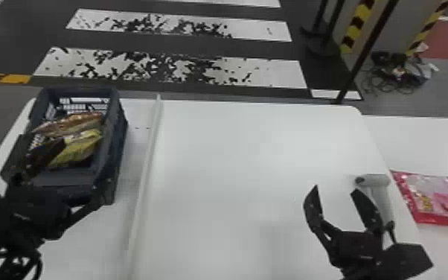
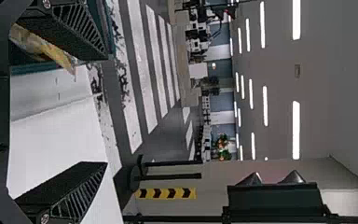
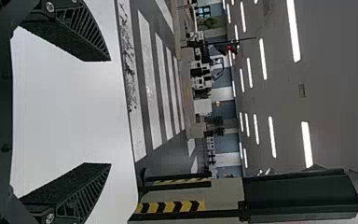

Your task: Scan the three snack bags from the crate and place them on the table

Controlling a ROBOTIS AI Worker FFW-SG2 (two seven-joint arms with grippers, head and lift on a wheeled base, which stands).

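The brown-orange bag (image 1: pixel 67 123) rests high up against the yellow snack bag (image 1: pixel 76 148), so the brown-orange one will sink lower in the crate when I lift the yellow one.
The dark crate (image 1: pixel 111 156) stands on the table's left part, holding a brown-orange snack bag (image 1: pixel 71 124) and a yellow one (image 1: pixel 76 150). My left gripper (image 1: pixel 62 167) is open at the crate's near end; in the left wrist view, the left gripper (image 2: pixel 107 111) has nothing between its fingers, and a yellowish bag (image 2: pixel 53 50) lies partly behind one finger. On the right, my right gripper (image 1: pixel 335 188) is open above the table, empty in the right wrist view (image 3: pixel 110 112). A grey-white scanner (image 1: pixel 383 193) is just beside it, partly hidden. A pink-red bag (image 1: pixel 439 199) lies farther right.
A raised white strip (image 1: pixel 147 160) runs front to back on the white table (image 1: pixel 253 149), between the crate and the wide middle. Another white surface (image 1: pixel 424 149) adjoins on the right, under the pink-red bag. A dark pole (image 1: pixel 364 52) rises behind the table's far right corner.
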